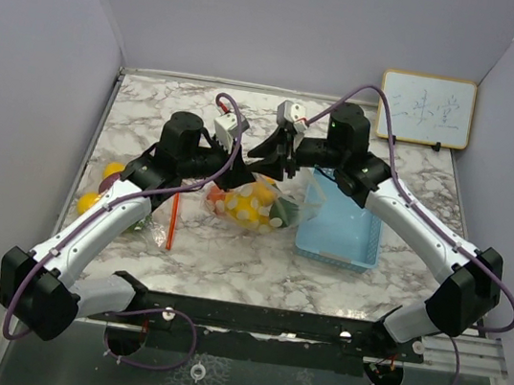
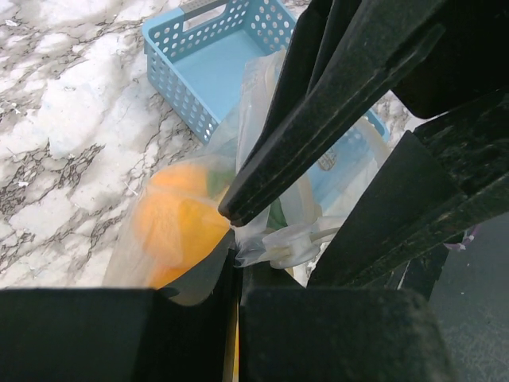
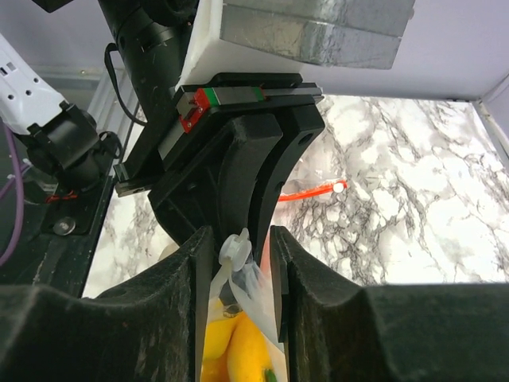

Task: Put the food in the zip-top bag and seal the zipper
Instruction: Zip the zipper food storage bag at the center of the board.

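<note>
Next, my left gripper should let go of the bag below the zipper and take hold of its top edge, before my right gripper, whose fingers are already around the white slider (image 2: 266, 250), draws it away along the zipper.
The clear zip-top bag (image 1: 253, 204) hangs mid-table with yellow and orange food (image 1: 258, 198) inside. My left gripper (image 1: 234, 165) is shut on the bag below the zipper. In the left wrist view its fingers (image 2: 237, 263) pinch the film just beside the white slider (image 2: 294, 239), with an orange piece (image 2: 179, 227) below. My right gripper (image 1: 281, 162) meets it from the right. In the right wrist view its fingers (image 3: 238, 263) stand open on either side of the bag top and the slider (image 3: 235, 251), above yellow food (image 3: 238, 350).
A blue perforated basket (image 1: 339, 229) stands right of the bag, also in the left wrist view (image 2: 215, 56). A second bag with a red zipper (image 1: 174, 219) lies left. Yellow and orange pieces (image 1: 110, 172) sit by the left arm. A whiteboard (image 1: 426, 109) stands back right.
</note>
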Robot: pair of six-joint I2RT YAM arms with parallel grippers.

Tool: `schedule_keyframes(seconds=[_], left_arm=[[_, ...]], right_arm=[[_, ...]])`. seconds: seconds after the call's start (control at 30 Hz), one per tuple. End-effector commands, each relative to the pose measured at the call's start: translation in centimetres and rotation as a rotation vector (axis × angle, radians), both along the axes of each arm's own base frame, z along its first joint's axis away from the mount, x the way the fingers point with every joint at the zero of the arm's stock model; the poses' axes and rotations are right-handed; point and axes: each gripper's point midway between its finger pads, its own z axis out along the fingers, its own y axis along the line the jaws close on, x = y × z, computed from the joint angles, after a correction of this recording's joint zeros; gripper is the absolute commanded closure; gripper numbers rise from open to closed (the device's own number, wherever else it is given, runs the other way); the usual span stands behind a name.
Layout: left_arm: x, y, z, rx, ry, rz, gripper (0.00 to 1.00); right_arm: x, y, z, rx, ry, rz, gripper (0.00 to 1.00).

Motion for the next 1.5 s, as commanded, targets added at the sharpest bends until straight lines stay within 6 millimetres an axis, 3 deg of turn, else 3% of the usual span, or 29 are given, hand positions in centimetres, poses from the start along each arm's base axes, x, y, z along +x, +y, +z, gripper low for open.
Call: schedule_keyframes(seconds=[0.0, 0.27, 0.47, 0.7, 0.9, 1.03, 1.2, 1.23, 1.33, 1.47], left_arm=[[0.2, -0.5, 3.1, -0.06, -0.071, -0.029, 1.0], [-0.2, -0.2, 3.4, -0.057, -0.084, -0.031, 1.0], [-0.3, 0.4, 3.9, -0.061, -0.099, -0.018, 1.0], [0.0, 1.6, 4.4, -0.075, -0.107, 0.003, 1.0], [0.2, 2.0, 3.8, -0.078, -0.09, 0.009, 1.0], [0.3, 1.9, 3.2, -0.083, -0.08, 0.006, 1.0], [0.7, 2.1, 2.5, -0.081, -0.08, 0.021, 1.0], [0.7, 1.9, 2.5, -0.085, -0.082, 0.015, 0.98], [0.6, 1.6, 3.0, -0.095, -0.114, -0.025, 0.78], [0.6, 1.3, 3.9, -0.09, -0.193, -0.074, 0.31]], right_arm=[[-0.3, 0.2, 0.3, -0.007, 0.02, 0.007, 0.69], [2.9, -0.6, -1.5, -0.092, 0.058, -0.188, 0.97], [4.5, -2.4, -3.6, -0.183, 0.043, -0.314, 0.98], [5.2, -5.8, -6.0, -0.248, 0.067, -0.43, 0.98], [4.9, -6.6, -5.2, -0.224, 0.073, -0.432, 0.98], [4.1, -5.5, -3.2, -0.169, 0.082, -0.347, 0.98], [3.0, -4.5, -2.0, -0.14, 0.098, -0.256, 0.98], [2.7, -4.3, -1.7, -0.129, 0.105, -0.229, 0.98], [1.6, -3.4, -0.6, -0.088, 0.146, -0.149, 0.98], [0.6, -2.7, 0.3, -0.056, 0.191, -0.075, 0.98]])
